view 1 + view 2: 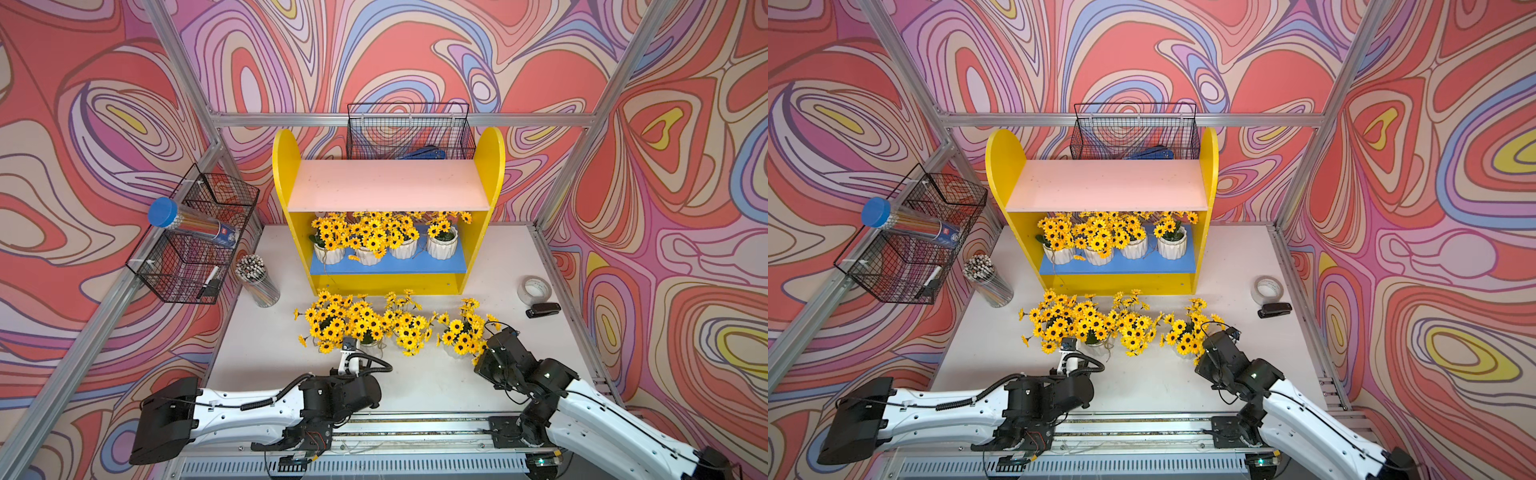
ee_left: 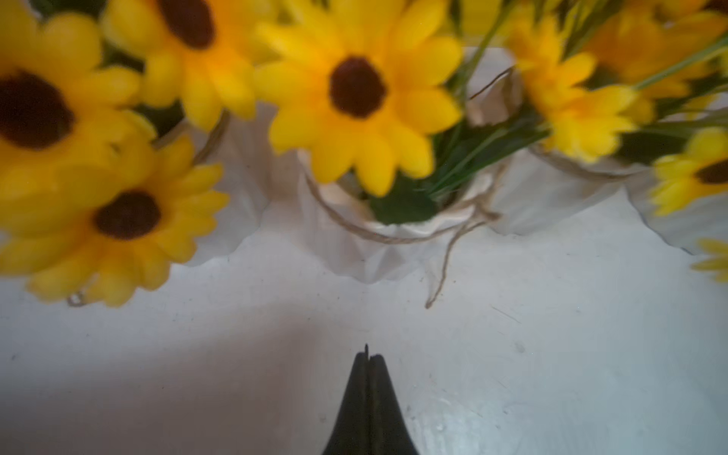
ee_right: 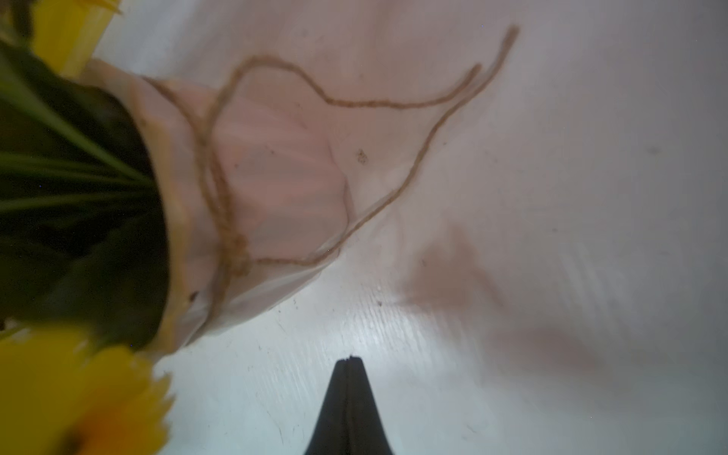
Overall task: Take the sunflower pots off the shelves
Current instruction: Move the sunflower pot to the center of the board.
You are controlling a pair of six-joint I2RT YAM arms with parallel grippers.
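My left gripper should stay closed and push the twine-tied pot (image 1: 370, 349) back toward the shelves' yellow base (image 1: 376, 284), because the pot is standing far out in front of the shelves.
The shelves (image 1: 286, 166) stand at the back of the table. Their pink upper board (image 1: 388, 187) is bare, and several sunflower pots (image 1: 441, 245) stand in a row on the blue lower board (image 1: 415, 265). Several more sunflower pots (image 1: 365, 324) stand on the white table in front. My left gripper (image 2: 369, 356) is shut and empty, low over the table just short of a twine-tied pot (image 2: 366, 252). My right gripper (image 3: 348, 358) is shut and empty too, close beside the rightmost table pot (image 3: 268, 177), whose loose twine (image 3: 394, 104) trails on the table.
A wire basket (image 1: 195, 241) on the left wall holds a blue-capped tube (image 1: 187, 222), with a jar of pencils (image 1: 257, 282) below it. Another wire basket (image 1: 409, 133) hangs behind the shelves. A tape roll (image 1: 534, 291) and a black stapler (image 1: 542, 309) lie at the right.
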